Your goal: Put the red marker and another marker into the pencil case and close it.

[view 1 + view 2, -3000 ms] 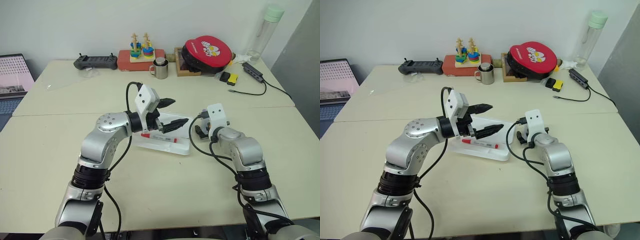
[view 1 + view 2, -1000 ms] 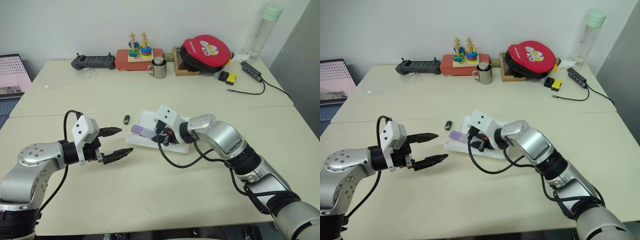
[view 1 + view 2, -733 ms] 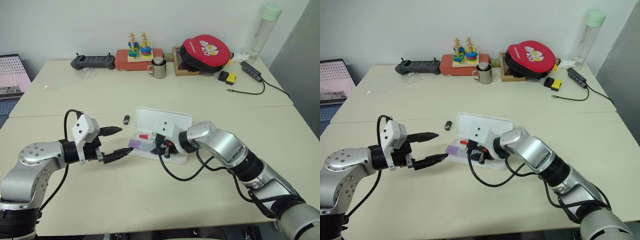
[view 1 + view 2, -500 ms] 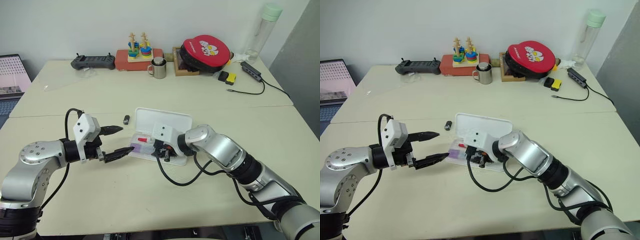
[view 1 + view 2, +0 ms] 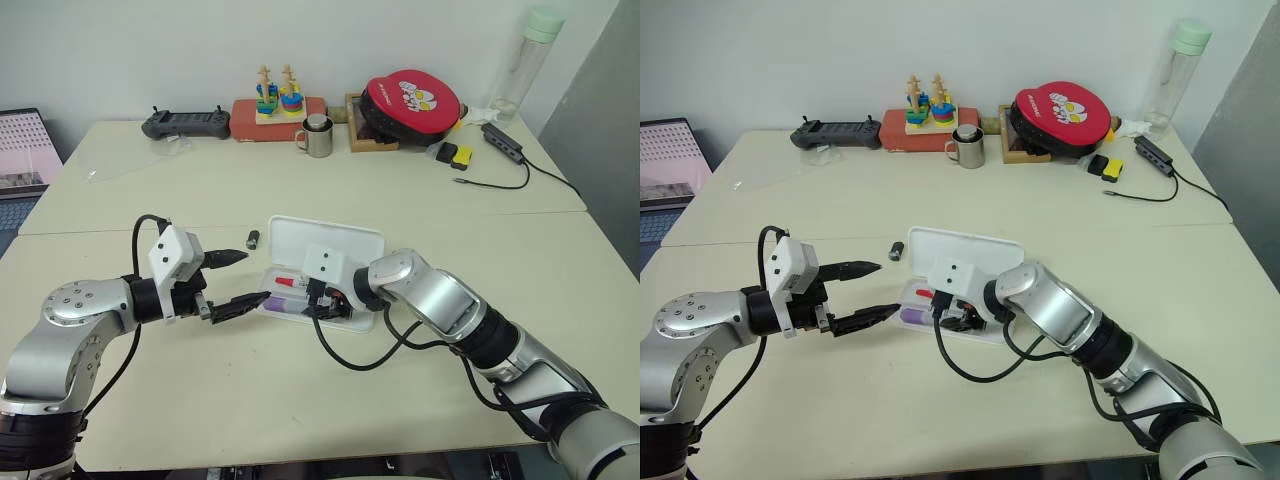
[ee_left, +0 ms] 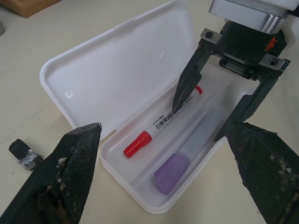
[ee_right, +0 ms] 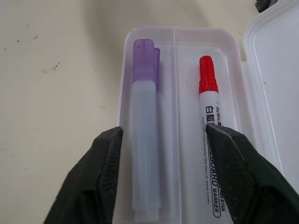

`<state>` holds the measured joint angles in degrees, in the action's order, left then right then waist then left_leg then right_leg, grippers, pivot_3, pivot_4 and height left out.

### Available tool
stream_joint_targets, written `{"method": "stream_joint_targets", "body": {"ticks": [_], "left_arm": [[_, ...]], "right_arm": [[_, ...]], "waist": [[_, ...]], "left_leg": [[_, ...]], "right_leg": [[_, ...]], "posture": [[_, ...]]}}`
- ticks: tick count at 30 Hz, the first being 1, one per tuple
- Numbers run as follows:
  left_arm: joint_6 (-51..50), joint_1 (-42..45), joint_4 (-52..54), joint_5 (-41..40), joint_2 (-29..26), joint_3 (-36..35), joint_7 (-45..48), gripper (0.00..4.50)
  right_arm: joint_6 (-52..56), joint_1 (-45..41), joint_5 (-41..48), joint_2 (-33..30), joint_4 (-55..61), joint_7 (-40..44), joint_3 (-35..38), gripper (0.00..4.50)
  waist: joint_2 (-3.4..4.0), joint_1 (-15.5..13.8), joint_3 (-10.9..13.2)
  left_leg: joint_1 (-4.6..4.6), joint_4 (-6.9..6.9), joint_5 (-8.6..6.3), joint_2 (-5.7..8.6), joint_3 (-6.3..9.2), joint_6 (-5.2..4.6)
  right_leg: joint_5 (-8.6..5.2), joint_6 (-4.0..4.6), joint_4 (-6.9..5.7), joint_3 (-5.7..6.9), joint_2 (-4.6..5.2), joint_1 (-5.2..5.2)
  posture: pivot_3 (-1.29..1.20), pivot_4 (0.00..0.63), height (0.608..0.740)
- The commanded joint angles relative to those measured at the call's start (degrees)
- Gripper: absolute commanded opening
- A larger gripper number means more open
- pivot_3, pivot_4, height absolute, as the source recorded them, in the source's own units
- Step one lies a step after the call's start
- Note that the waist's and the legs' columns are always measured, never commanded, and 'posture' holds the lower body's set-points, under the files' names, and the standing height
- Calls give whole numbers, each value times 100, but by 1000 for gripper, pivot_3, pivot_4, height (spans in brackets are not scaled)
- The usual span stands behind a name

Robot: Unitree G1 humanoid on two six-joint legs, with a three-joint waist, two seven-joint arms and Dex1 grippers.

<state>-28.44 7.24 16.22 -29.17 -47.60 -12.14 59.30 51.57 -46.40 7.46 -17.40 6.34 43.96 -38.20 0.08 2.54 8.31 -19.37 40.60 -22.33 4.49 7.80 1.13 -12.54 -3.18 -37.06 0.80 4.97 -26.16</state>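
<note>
I expect the lid (image 5: 310, 236) to swing over and lie flat across the markers when I close it, because it joins the tray along one long hinged edge (image 6: 140, 110).
The pencil case (image 5: 325, 236) lies open in the middle of the table, its lid flat behind the tray. The red marker (image 7: 208, 95) rests in the far compartment. The other marker (image 7: 144, 100), lavender with a purple cap, lies in the near compartment. My right gripper (image 7: 164, 132) hovers low over the tray, open, with one finger on each side of the lavender barrel and holding nothing. It also appears as the right gripper (image 6: 198, 122) across the case. My left gripper (image 5: 253, 277) stands open just off the case's left end, empty.
A small black stub (image 5: 253, 238) lies on the table left of the lid. Along the back stand a steel mug (image 5: 318, 137), a controller (image 5: 187, 122), a stacking toy (image 5: 276, 95), a red round case (image 5: 412, 100), a bottle (image 5: 527, 62) and a cable hub (image 5: 505, 143).
The right gripper lowered the lavender marker into the near compartment and opened off it. Before that, the left arm drew back to the left from over the case.
</note>
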Motion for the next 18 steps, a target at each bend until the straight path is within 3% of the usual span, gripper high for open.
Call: {"method": "stream_joint_targets", "body": {"ticks": [1,3,11,18], "left_arm": [[-30,104,-30,-7,60,-148,-297,4500],[-154,218,-206,-33,170,-285,-622,4500],[-509,830,-1154,-119,587,-1082,-1946,4500],[-426,1191,-2037,757,626,-257,-2438,4500]], "right_arm": [[-112,-75,96,79,199,70,354,4011],[-182,-74,251,172,295,80,607,4463],[-133,-96,997,336,823,263,1613,4463],[-367,-313,1154,583,667,-30,2191,4463]], "waist": [[0,-1,0],[0,-3,0],[-2,-7,-1],[-4,-12,-2]], "left_leg": [[0,0,0,0,0,0],[0,0,0,-1,1,0],[1,1,0,0,3,0],[4,2,0,4,2,1]], "right_leg": [[0,0,0,0,0,0],[0,0,0,1,0,0],[0,0,-3,4,-1,0],[0,0,-5,14,-1,0]], "posture": [[0,150,740],[0,150,740],[0,150,740],[0,150,740]]}}
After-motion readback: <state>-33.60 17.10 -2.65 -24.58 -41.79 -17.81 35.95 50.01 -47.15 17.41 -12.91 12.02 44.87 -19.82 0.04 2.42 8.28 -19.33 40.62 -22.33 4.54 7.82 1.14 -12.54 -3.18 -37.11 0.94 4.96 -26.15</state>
